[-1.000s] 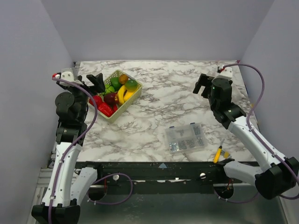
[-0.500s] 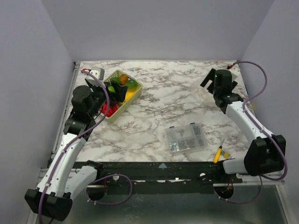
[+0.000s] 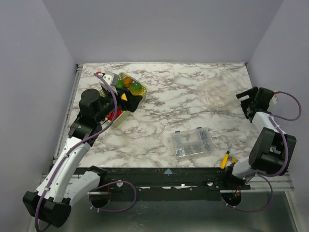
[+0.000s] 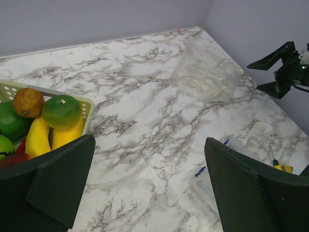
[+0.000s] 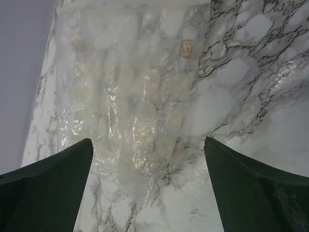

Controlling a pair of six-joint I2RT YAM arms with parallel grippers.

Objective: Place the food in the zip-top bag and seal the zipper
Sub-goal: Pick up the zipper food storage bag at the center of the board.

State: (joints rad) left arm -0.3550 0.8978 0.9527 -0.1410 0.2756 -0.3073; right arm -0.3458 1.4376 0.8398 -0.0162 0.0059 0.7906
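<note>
My gripper will make the zip-top bag (image 3: 217, 91) sag and bunch up into limp, narrow folds when it lifts the bag, because shiny creases (image 5: 114, 113) run along the see-through film.
The food (image 3: 136, 87) is glossy toy fruit heaped in a pale lattice basket (image 3: 119, 120) at the back left. In the left wrist view I see a brown fruit (image 4: 27, 102), a green one (image 4: 61, 111) and a banana (image 4: 38, 137). My left gripper (image 3: 128, 96) hangs open over the basket's right half, hiding part of it. The zip-top bag (image 3: 215, 92) lies flat and empty at the back right, clear with white dots (image 5: 130, 96). A paler strip along its far edge (image 5: 135, 4) looks like the zipper. My right gripper (image 3: 246, 104) stands open right of the bag, empty (image 5: 147, 154).
A rigid clear compartment box (image 3: 191, 142) of small metal parts sits at the front, right of centre. A yellow-handled tool (image 3: 225, 159) lies by the front edge. Grey walls close in the table on three sides, and my right gripper is close to the right one.
My left gripper has swung right, from the basket's left side to over it. My right arm has pulled back to the right edge, uncovering the bag. Both stayed open.
</note>
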